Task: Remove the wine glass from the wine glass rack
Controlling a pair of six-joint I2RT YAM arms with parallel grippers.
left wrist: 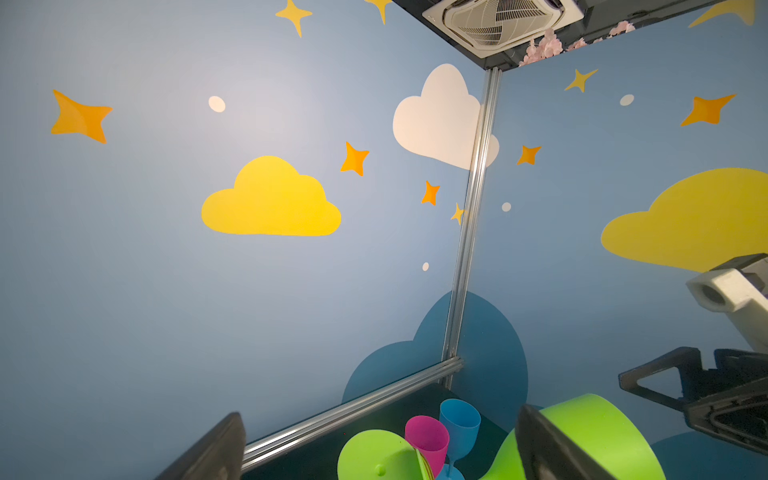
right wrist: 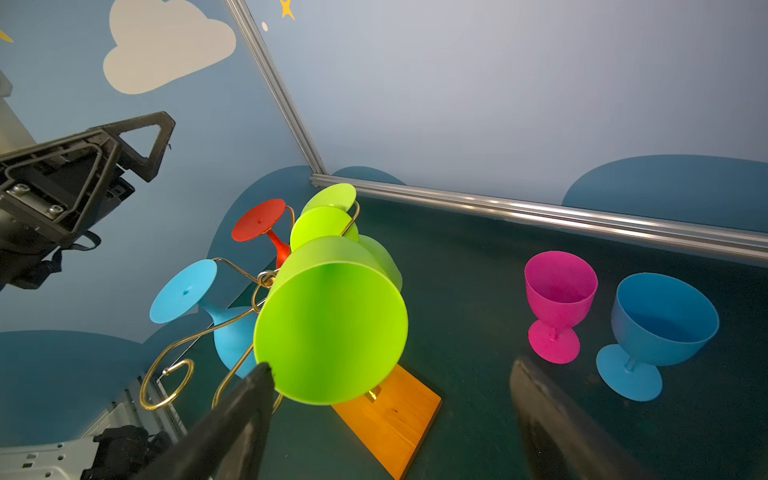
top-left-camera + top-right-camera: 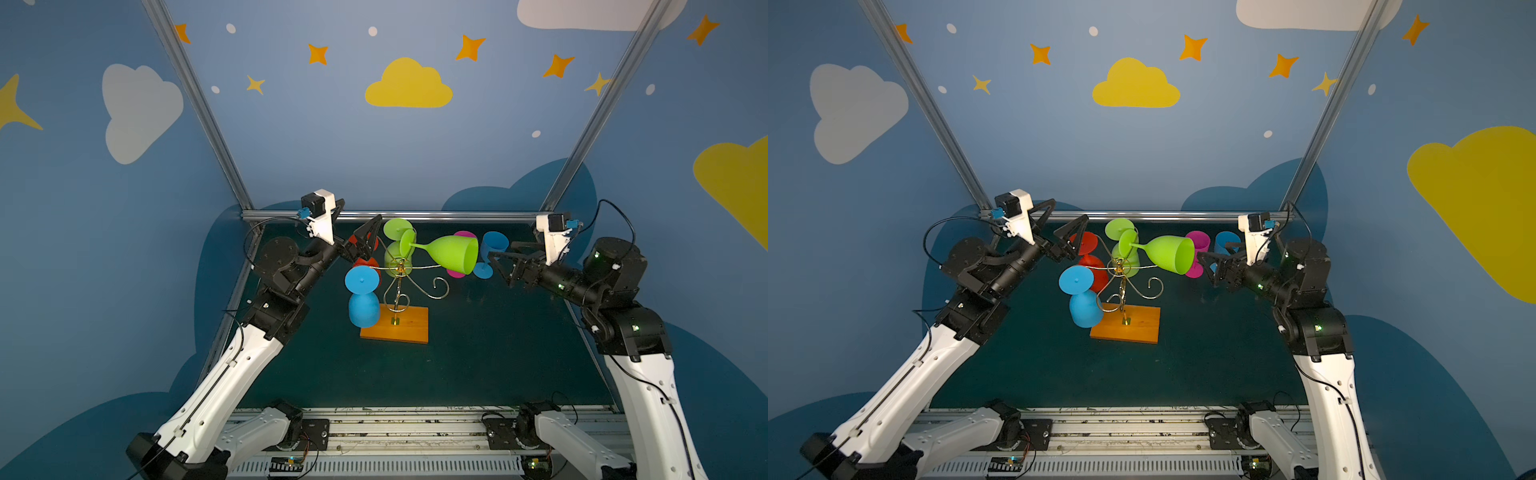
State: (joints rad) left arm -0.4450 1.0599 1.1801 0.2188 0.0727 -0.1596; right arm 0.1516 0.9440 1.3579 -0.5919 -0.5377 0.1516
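Note:
The lime green glass's rim [image 2: 272, 371] is next to my right gripper's finger. Next, I move back, put a finger inside the glass's opening [image 2: 382, 342] and pinch the glass's rim.
The wine glass rack [image 3: 411, 328], gold wire on an orange wooden base, stands mid-table. A lime green wine glass [image 3: 455, 253] lies level at the rack's top, with its foot by the hub and its mouth facing right. My right gripper [image 3: 500, 257] is open just right of that mouth. In the right wrist view one fingertip [image 2: 264, 374] sits beside the rim of the glass [image 2: 332, 324], and nothing is between the fingers. My left gripper [image 3: 357, 222] is open behind and left of the rack and holds nothing.
A blue glass [image 3: 363, 307], a red glass [image 3: 365, 262] and a second green glass [image 3: 397, 257] hang upside down on the rack. A pink glass [image 2: 559, 299] and a blue glass [image 2: 660, 328] stand upright at the back right, near the rear rail [image 3: 395, 215].

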